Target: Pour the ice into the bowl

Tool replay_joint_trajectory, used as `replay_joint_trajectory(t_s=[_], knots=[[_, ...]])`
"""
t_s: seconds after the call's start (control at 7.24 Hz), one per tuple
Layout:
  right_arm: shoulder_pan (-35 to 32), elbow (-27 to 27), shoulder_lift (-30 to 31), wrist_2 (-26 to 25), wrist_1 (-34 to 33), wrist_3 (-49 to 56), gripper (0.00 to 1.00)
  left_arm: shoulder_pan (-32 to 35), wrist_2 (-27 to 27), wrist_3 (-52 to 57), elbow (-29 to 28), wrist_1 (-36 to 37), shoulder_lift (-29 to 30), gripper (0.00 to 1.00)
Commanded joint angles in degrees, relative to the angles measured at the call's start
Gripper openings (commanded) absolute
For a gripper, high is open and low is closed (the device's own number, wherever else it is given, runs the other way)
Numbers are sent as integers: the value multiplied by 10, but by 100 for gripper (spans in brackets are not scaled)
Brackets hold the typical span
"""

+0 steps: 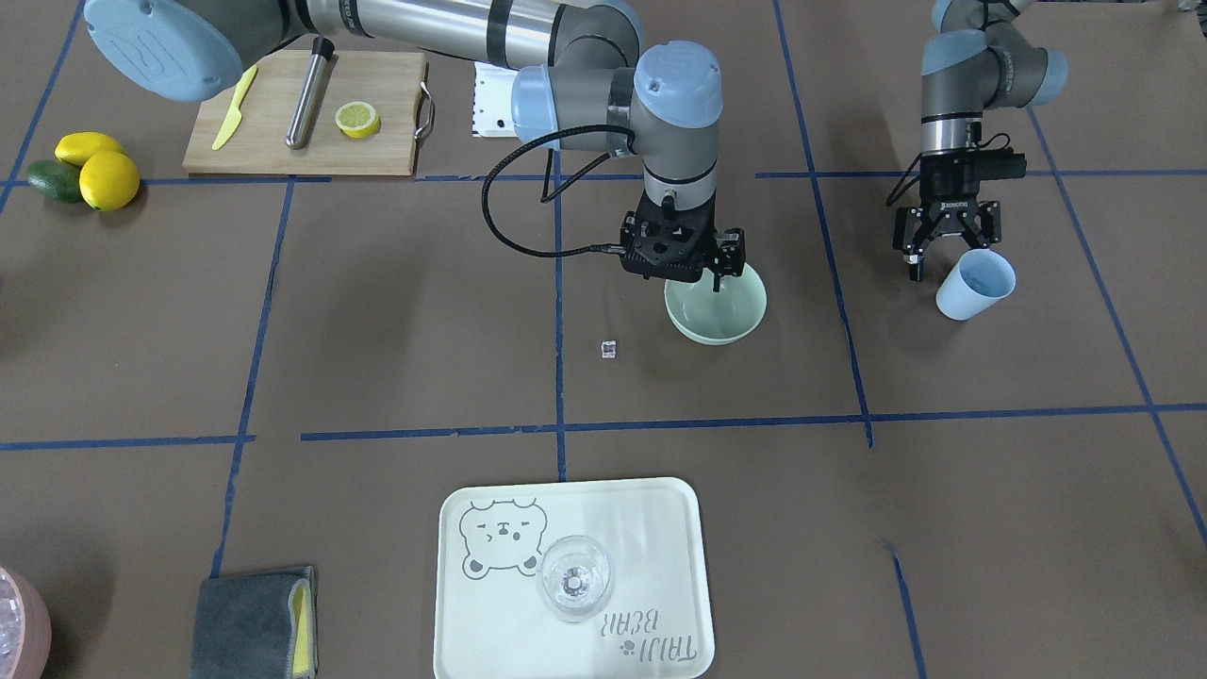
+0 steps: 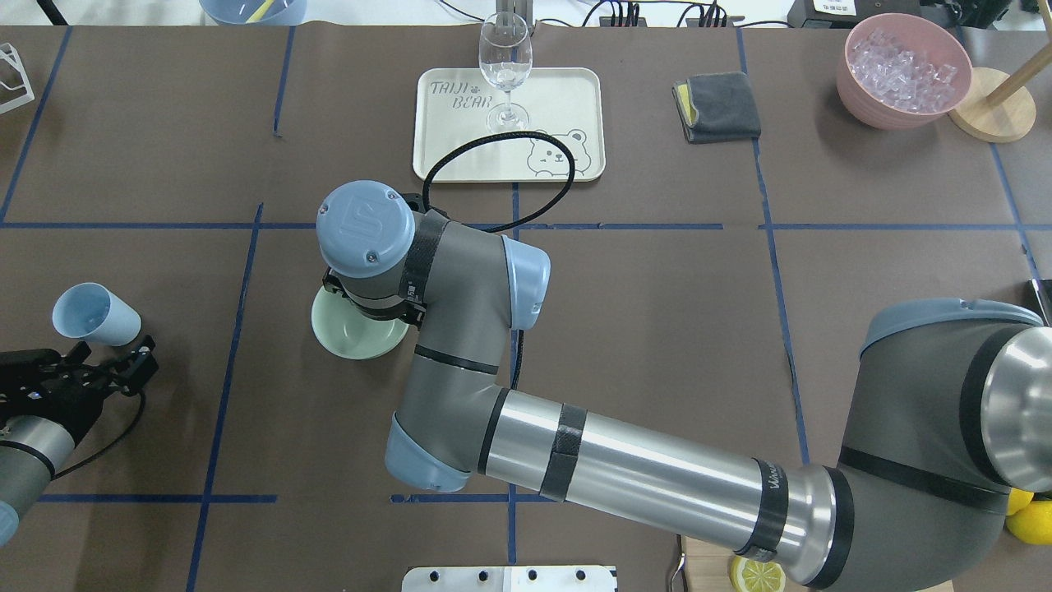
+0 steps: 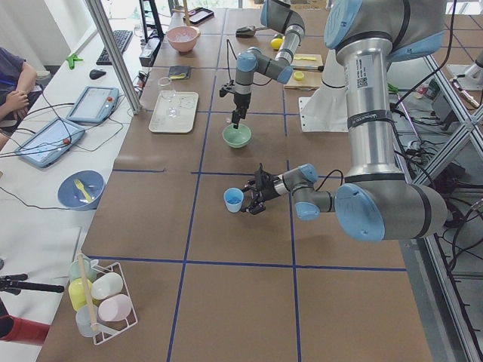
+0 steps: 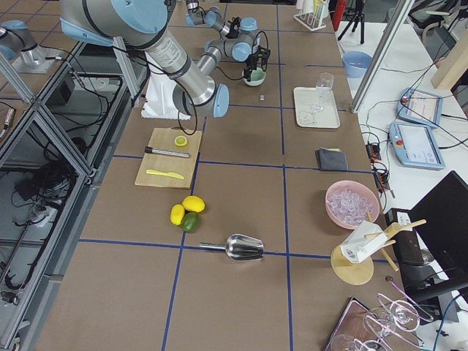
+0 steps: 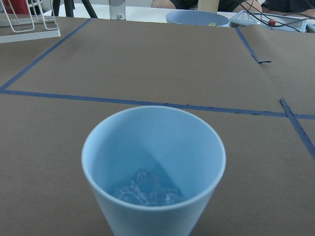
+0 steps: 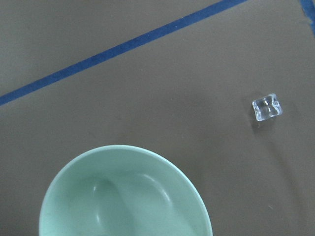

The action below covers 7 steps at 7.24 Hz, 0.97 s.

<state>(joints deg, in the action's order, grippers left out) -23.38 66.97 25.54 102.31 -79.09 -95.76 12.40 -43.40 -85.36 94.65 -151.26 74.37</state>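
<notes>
Next, I pull my right gripper back from above the bowl's opening point(image 1: 718, 309), where the ice must go, before my left gripper pours from the light blue cup point(image 1: 975, 285).
The light blue cup point(image 1: 976, 285) stands upright on the table, and the left wrist view shows the ice point(image 5: 147, 189) as a small heap of clear cubes at its bottom. My left gripper point(image 1: 948, 256) is open, level with the cup and just short of it, its fingers not touching it. The pale mint-green bowl point(image 1: 717, 309) sits near the table's middle and is empty point(image 6: 123, 196). My right gripper point(image 1: 721, 273) hangs above the bowl with no finger inside. I cannot tell how its jaws stand.
A lone clear cube point(image 1: 608, 349) lies on the table beside the bowl. A cream tray point(image 1: 660, 509) holds a clear glass point(image 1: 573, 577). A pink container point(image 2: 900, 66) of ice, a grey cloth point(image 1: 250, 632), a cutting board point(image 1: 377, 151) and lemons point(image 1: 94, 170) stand at the edges.
</notes>
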Motion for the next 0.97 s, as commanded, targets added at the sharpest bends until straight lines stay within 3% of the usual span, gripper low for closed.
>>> replay_joint_trajectory(t_s=[0.0, 0.83], knots=[[-2, 2, -2, 1, 0, -1, 100, 3, 20, 5, -6, 0, -1, 100], [-2, 17, -1, 5, -5, -4, 100, 12, 42, 18, -42, -3, 23, 99]])
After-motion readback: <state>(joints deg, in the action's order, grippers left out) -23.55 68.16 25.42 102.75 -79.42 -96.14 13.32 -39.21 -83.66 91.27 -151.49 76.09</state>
